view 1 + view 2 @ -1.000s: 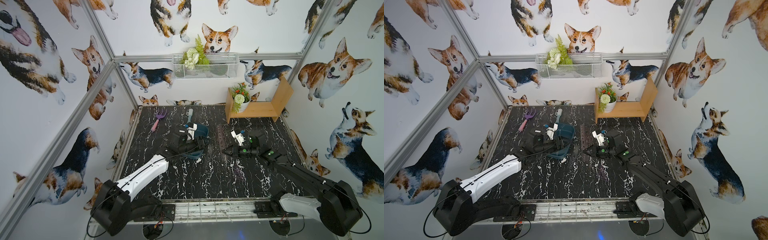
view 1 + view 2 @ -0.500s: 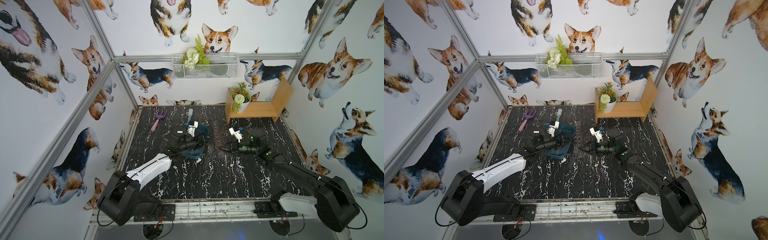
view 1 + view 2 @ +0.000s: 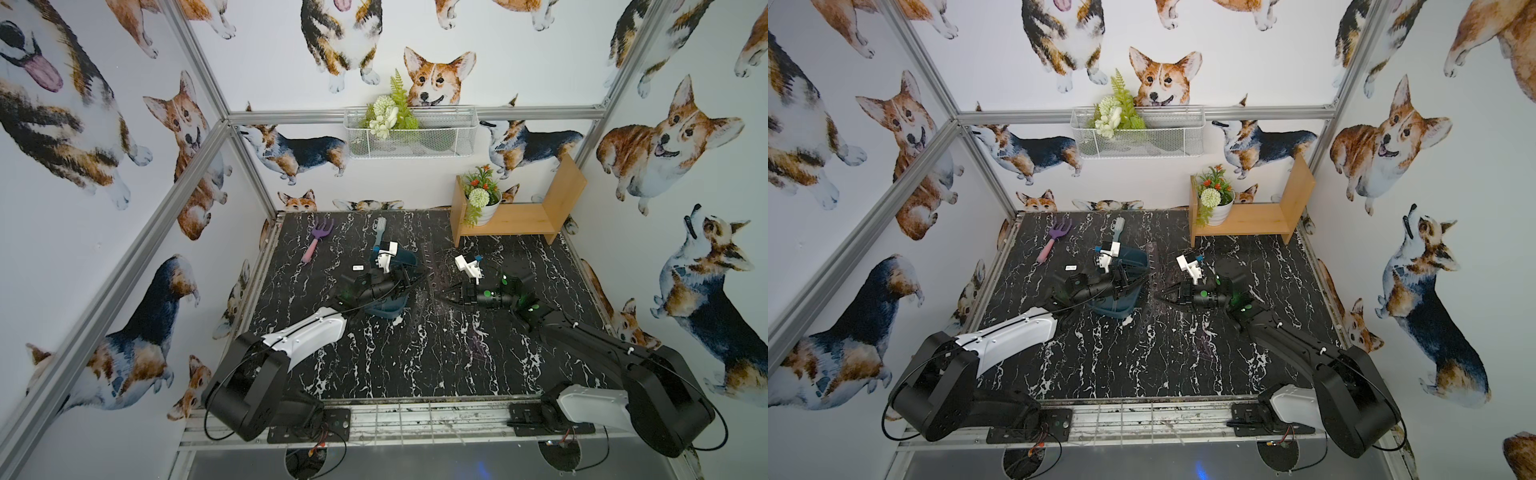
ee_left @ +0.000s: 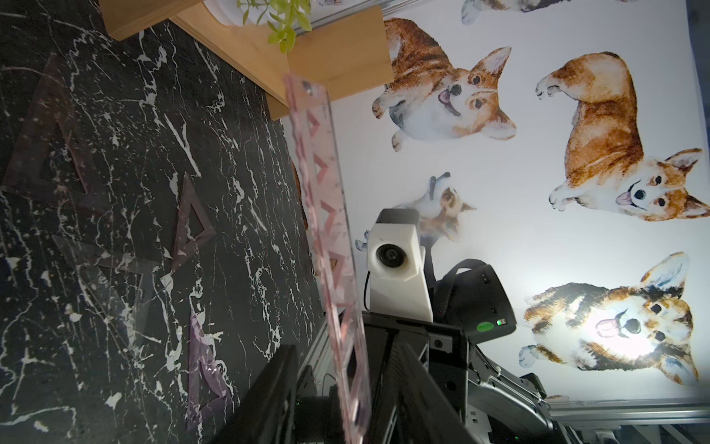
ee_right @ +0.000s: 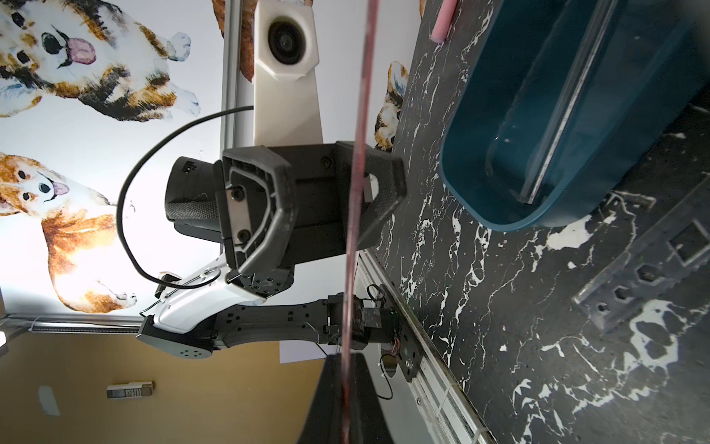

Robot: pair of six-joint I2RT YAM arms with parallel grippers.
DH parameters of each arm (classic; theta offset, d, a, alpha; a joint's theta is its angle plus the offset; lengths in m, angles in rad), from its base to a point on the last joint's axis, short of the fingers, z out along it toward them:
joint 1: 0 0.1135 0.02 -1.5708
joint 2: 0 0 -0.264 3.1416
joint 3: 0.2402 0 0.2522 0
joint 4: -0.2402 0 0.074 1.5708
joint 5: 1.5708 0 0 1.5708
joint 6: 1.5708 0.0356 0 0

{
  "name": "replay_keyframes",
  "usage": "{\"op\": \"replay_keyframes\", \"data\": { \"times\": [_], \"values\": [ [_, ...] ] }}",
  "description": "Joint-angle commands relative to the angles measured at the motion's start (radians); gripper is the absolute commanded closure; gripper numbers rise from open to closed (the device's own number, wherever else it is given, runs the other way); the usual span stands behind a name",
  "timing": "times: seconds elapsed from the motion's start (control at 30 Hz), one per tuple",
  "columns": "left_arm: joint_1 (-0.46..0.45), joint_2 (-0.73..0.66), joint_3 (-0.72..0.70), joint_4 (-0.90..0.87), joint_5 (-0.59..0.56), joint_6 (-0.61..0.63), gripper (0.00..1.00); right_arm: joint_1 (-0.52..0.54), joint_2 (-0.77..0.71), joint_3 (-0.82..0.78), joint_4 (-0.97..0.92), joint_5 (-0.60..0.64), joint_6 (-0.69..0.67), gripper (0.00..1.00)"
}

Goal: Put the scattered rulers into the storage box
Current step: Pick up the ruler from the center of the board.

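Note:
My right gripper is holding the pink ruler point(image 3: 1152, 257) next to the storage box. Next, my left gripper closes on the ruler point(image 5: 357, 181), takes it over and puts it down inside the box.
A pink see-through ruler point(image 4: 326, 215) hangs in the air between my two grippers; it shows edge-on in the right wrist view point(image 5: 357, 192). My right gripper point(image 5: 344, 359) is shut on one end of it. My left gripper point(image 4: 345, 355) is open, one finger on each side of the ruler's middle, with a gap on both sides. Both top views show the left gripper point(image 3: 415, 282) point(image 3: 1140, 282) over the storage box point(image 3: 390, 309) point(image 3: 1121, 309), facing the right gripper point(image 3: 440, 297). A clear ruler point(image 5: 557, 115) leans inside the storage box point(image 5: 480, 184).
Dark triangular rulers point(image 4: 192, 223) and a purple one point(image 4: 203, 369) lie flat on the black marble table, and so does a clear stencil ruler point(image 5: 634, 265). A purple-and-pink rake point(image 3: 318, 241) and a pale green brush point(image 3: 380, 230) lie at the back, a wooden shelf point(image 3: 519, 216) at the back right.
My right gripper has carried the pink ruler a little leftward toward the left gripper. The left gripper's fingers have narrowed round the ruler's middle.

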Motion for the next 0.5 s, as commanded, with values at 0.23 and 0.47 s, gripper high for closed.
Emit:
{"op": "replay_keyframes", "data": {
  "times": [0.23,0.47],
  "values": [
    [0.001,0.002,0.004,0.064,0.021,-0.015,0.67,0.022,0.016,-0.003,0.096,-0.027,0.032,1.0],
    [0.001,0.005,0.002,0.07,0.026,-0.021,0.92,0.022,0.02,0.01,0.044,-0.022,-0.004,1.0]
  ]
}}
